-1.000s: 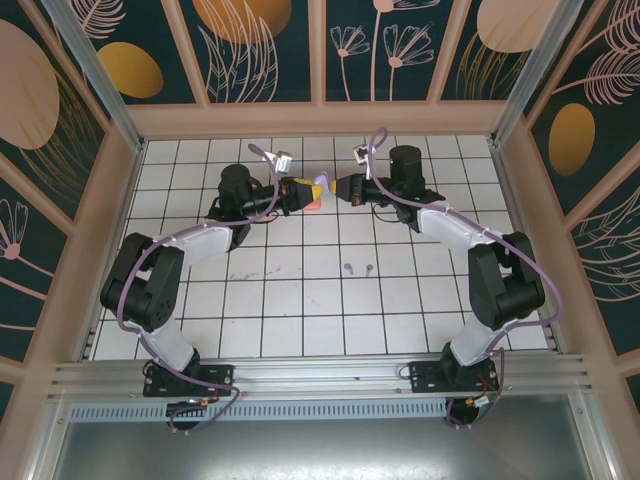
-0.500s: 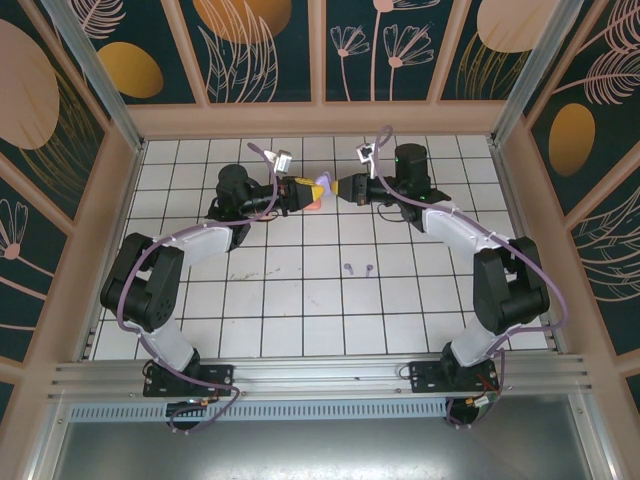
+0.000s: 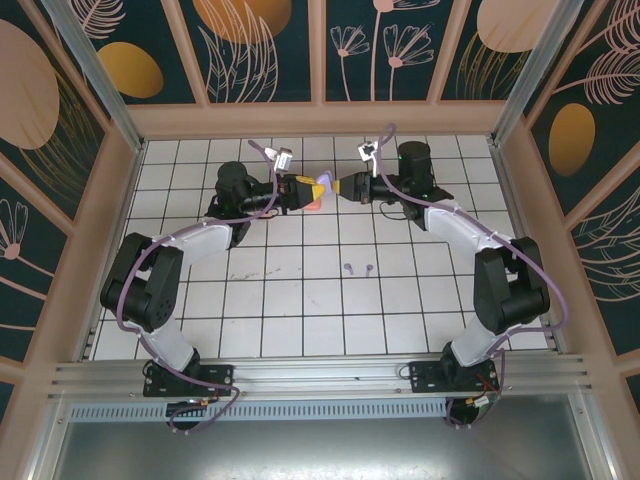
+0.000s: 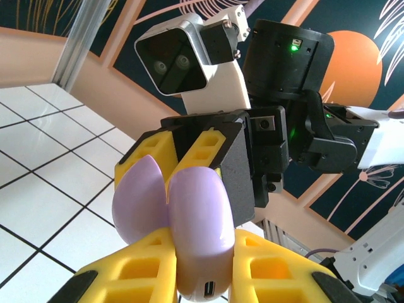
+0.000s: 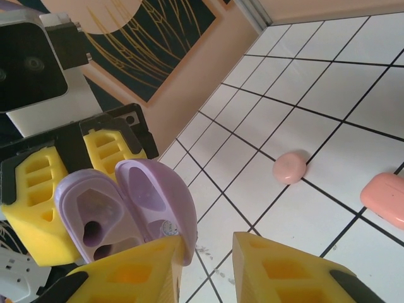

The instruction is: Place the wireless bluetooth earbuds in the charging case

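Observation:
Next, I close both fingers of my right gripper on the lid (image 5: 178,211) before my left gripper opens, because the open lid's edge (image 5: 190,245) rests against only one of those fingers.
A lilac charging case (image 4: 196,221) hangs above the back of the table, and my left gripper (image 4: 202,252) is shut on its lower body. Its lid (image 5: 158,196) stands swung open, showing two dark sockets (image 5: 91,230). My right gripper (image 5: 208,265) faces it, open, with the lid's edge against the inner side of one yellow finger (image 5: 136,274) and nothing between the jaws. From above, the two grippers, left (image 3: 303,190) and right (image 3: 343,187), meet nose to nose at the case (image 3: 322,182). Two small purple earbuds (image 3: 348,268) (image 3: 370,268) lie on the tiles mid-table.
A small pink case (image 5: 290,167) and a peach case (image 5: 385,199) lie on the white grid tiles below the grippers; a coral one (image 3: 313,204) shows from above. Wooden walls border the table (image 3: 300,320) at the back and sides.
My right gripper's jaws have parted and its wrist has drawn back and up a little. The left gripper keeps the case in nearly the same spot.

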